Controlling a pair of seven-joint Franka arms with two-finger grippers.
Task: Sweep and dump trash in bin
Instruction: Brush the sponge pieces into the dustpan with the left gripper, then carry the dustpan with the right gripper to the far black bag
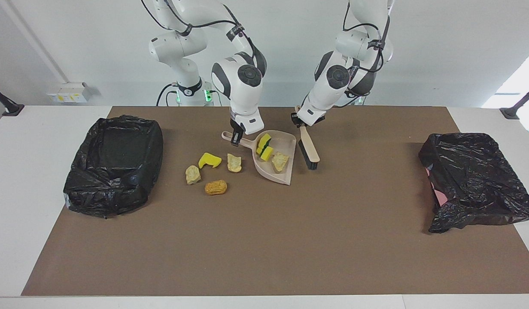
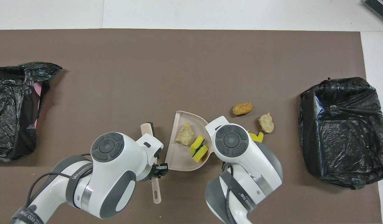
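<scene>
Loose chunks (image 2: 266, 123) are on my right gripper's side of the dustpan, so next my left gripper puts the brush (image 2: 155, 190) down for my right gripper to pick up after dumping.
My right gripper (image 1: 235, 138) is shut on the handle of the beige dustpan (image 1: 286, 176), which lies on the mat; in the overhead view the arm hides this gripper. In the dustpan (image 2: 179, 161) lie yellow trash pieces (image 1: 265, 146) (image 2: 199, 149) and a beige chunk (image 1: 280, 161) (image 2: 184, 134). My left gripper (image 1: 299, 122) (image 2: 159, 170) is shut on the handle of the brush (image 1: 309, 155) (image 2: 147, 127), whose black bristles rest beside the pan. Beside the pan, toward the right arm's end, lie a yellow chunk (image 1: 210, 160) (image 2: 256, 136), two beige chunks (image 1: 234, 163) (image 1: 193, 174) (image 2: 266, 123) and an orange-brown one (image 1: 216, 187) (image 2: 242, 108).
A bin lined with a black bag (image 1: 114, 165) (image 2: 342, 130) stands at the right arm's end of the table, its mouth open upward. A second black-bagged bin (image 1: 475, 180) (image 2: 14, 109) stands at the left arm's end. A brown mat (image 1: 264, 249) covers the table.
</scene>
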